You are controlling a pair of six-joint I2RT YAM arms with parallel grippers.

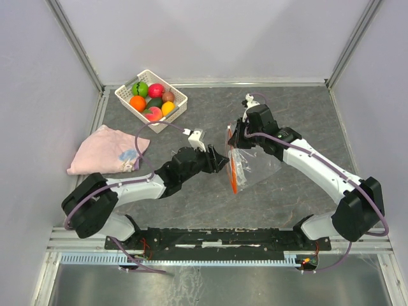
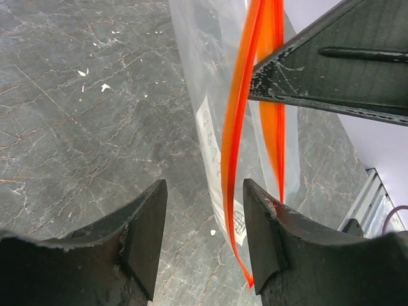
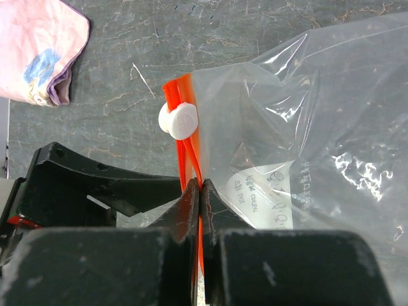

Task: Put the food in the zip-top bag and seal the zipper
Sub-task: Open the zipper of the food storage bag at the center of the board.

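Only one zipper piece [image 2: 273,137] is pinched in my right gripper below the slider, so my left gripper needs to close on the other piece [image 3: 191,167] next to hold the two apart.
The clear zip-top bag [image 1: 255,167] hangs at the table's middle, its orange-red zipper [image 1: 233,167] facing left. My right gripper [image 1: 234,137] is shut on the zipper [image 3: 189,167] just below its white slider [image 3: 179,120]. My left gripper [image 1: 223,162] is open, its fingertips at the bag's mouth; in the left wrist view one zipper strip [image 2: 234,153] hangs between the fingers beside the right pad [image 2: 262,237]. The food [image 1: 153,99], several round toy fruits, lies in the white basket [image 1: 181,99] at the back left. The bag looks empty.
A pink cloth [image 1: 108,150] lies at the left, also showing in the right wrist view [image 3: 38,51]. Grey marbled table, walled at the left, back and right. A metal rail runs along the near edge.
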